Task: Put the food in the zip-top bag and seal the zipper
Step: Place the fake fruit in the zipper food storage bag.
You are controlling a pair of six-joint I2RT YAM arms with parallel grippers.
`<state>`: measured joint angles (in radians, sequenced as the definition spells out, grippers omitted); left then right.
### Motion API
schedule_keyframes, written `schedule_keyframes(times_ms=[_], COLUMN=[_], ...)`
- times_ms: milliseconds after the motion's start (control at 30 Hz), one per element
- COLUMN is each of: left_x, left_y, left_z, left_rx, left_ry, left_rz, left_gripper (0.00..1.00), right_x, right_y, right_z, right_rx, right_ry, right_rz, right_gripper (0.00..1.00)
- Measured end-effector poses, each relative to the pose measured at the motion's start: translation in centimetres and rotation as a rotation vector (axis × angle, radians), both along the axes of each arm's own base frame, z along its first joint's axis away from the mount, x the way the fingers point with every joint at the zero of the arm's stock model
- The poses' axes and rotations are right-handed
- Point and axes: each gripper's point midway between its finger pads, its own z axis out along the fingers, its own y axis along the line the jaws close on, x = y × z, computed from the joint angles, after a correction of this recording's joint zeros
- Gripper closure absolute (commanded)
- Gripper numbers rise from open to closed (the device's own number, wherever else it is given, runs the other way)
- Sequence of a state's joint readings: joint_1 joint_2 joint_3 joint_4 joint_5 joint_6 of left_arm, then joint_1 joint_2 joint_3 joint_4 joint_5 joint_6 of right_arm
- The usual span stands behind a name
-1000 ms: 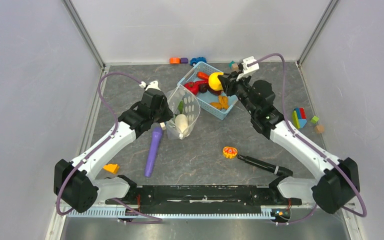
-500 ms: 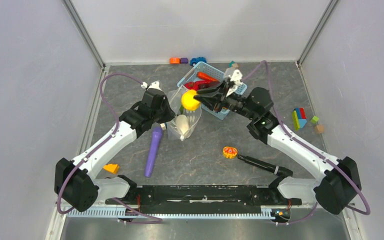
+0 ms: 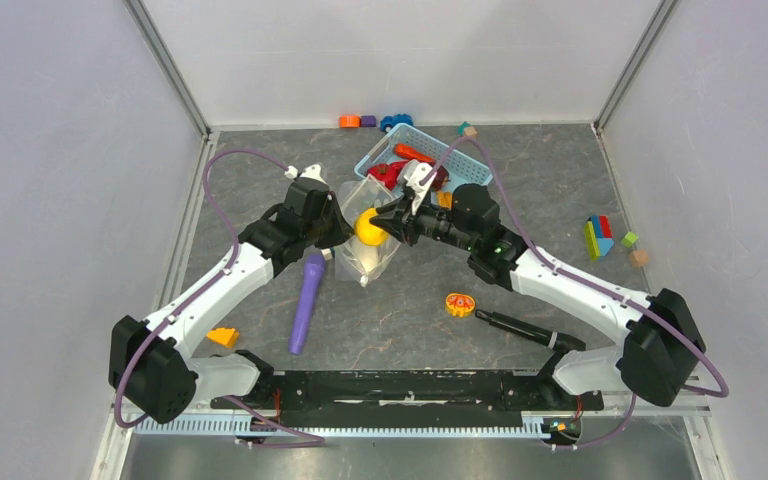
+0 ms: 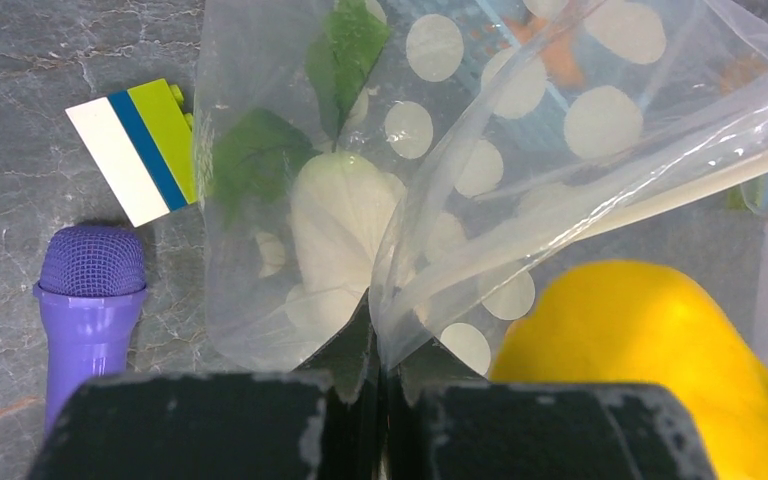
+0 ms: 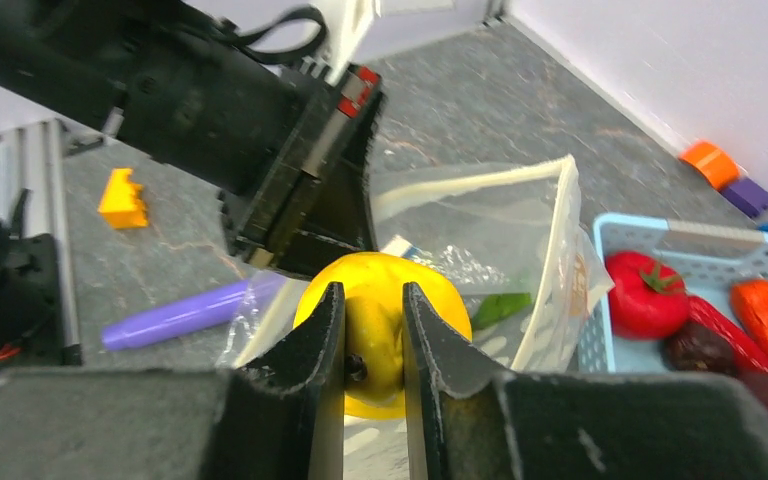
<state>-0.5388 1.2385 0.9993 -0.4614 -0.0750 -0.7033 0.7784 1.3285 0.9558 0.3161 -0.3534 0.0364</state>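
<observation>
The yellow pear (image 3: pixel 369 227) is hanging over the bag's opening, so the robot's right gripper should go on lowering it until it rests next to the white vegetable (image 3: pixel 367 258), and then let go.
My left gripper (image 3: pixel 335 228) (image 4: pixel 378 335) is shut on the rim of the clear dotted zip-top bag (image 3: pixel 368 262) (image 4: pixel 480 160) and holds its mouth open. A white vegetable with green leaves lies inside the bag. My right gripper (image 3: pixel 380 225) (image 5: pixel 373 305) is shut on the yellow pear (image 3: pixel 367 227) (image 5: pixel 375 350) (image 4: pixel 640 350) and holds it at the bag's mouth. The red tomato (image 5: pixel 647 292), the dark maroon ball (image 5: pixel 695 345) and the orange carrot (image 5: pixel 765 315) lie in the light-blue basket (image 3: pixel 378 152).
A purple toy microphone (image 3: pixel 307 300) lies left of the bag. A small striped block (image 4: pixel 140 150) lies next to it. An orange slice toy (image 3: pixel 460 303) and a black marker (image 3: pixel 525 330) lie near the front. Coloured blocks (image 3: pixel 600 235) sit at the right.
My right gripper carried the yellow pear left from the basket to the bag's mouth. The left gripper kept hold of the bag rim and stayed put.
</observation>
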Motion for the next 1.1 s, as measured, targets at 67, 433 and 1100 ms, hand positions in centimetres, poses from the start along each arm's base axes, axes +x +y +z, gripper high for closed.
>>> schedule_keyframes(times_ms=[67, 433, 1100], left_x=[-0.1, -0.9, -1.3], left_y=[-0.1, -0.9, -0.9], left_z=[0.0, 1.1, 4.7], left_rx=[-0.003, -0.053, -0.133], left_ry=[0.002, -0.002, -0.133], left_rz=[-0.005, -0.055, -0.068], left_gripper=[0.98, 0.98, 0.98], right_x=[0.4, 3.3, 7.2], right_y=[0.1, -0.4, -5.1], right_z=[-0.9, -3.4, -4.4], right_rx=[-0.034, -0.193, -0.358], right_ry=[-0.005, -0.061, -0.078], right_rz=[-0.033, -0.284, -0.664], right_gripper=[1.0, 1.0, 0.71])
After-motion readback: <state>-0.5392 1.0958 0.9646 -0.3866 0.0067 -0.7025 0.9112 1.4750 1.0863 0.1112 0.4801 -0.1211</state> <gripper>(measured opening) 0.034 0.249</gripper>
